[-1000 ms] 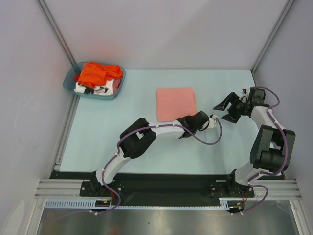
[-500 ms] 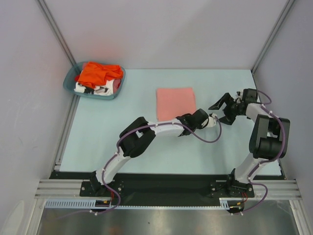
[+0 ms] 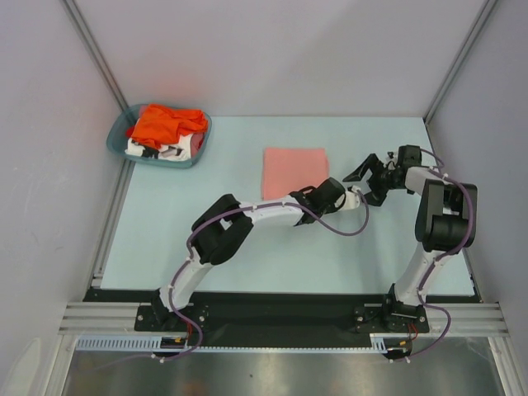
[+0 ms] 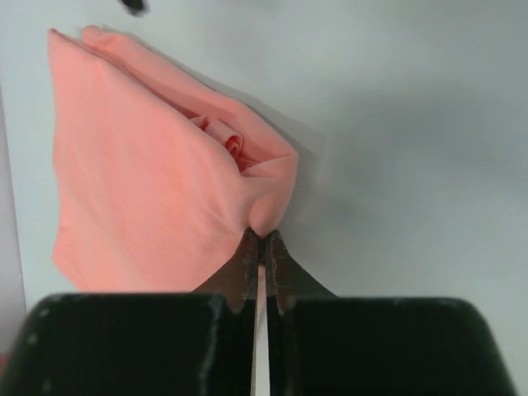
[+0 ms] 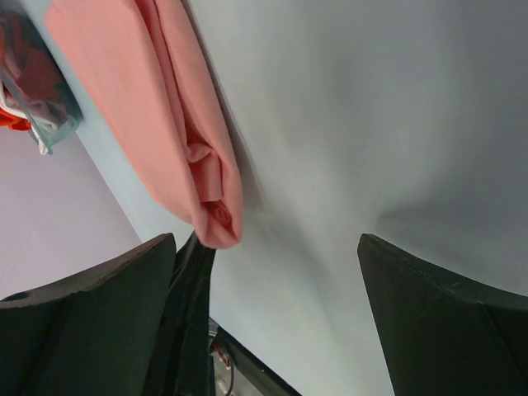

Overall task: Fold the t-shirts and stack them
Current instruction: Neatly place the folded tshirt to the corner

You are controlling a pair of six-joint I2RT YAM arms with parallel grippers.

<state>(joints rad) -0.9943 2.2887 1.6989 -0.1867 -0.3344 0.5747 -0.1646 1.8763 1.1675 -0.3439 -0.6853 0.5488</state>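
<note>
The pink t-shirt (image 3: 290, 170) will slide along and stay folded when I pull its corner, because its layers lie close together along the folded edge (image 5: 186, 91).
A salmon-pink t-shirt (image 3: 294, 172) lies folded into a square at mid-table. My left gripper (image 3: 313, 195) is shut on its near right corner, and the left wrist view shows the cloth (image 4: 148, 190) pinched at the fingertips (image 4: 262, 239). My right gripper (image 3: 365, 183) is open and empty, just right of that corner. In the right wrist view the shirt's rolled corner (image 5: 210, 206) hangs by its left finger. The orange t-shirt (image 3: 165, 122) and the white printed t-shirt (image 3: 165, 151) lie bunched in the basket.
The teal basket (image 3: 200, 144) stands at the far left corner and also shows in the right wrist view (image 5: 49, 124). Grey walls and metal rails border the table. Both arms meet right of the pink shirt.
My right gripper has swung left, closer to the pink shirt's corner and my left gripper. My left gripper has shifted a little farther away, still pinching the corner.
</note>
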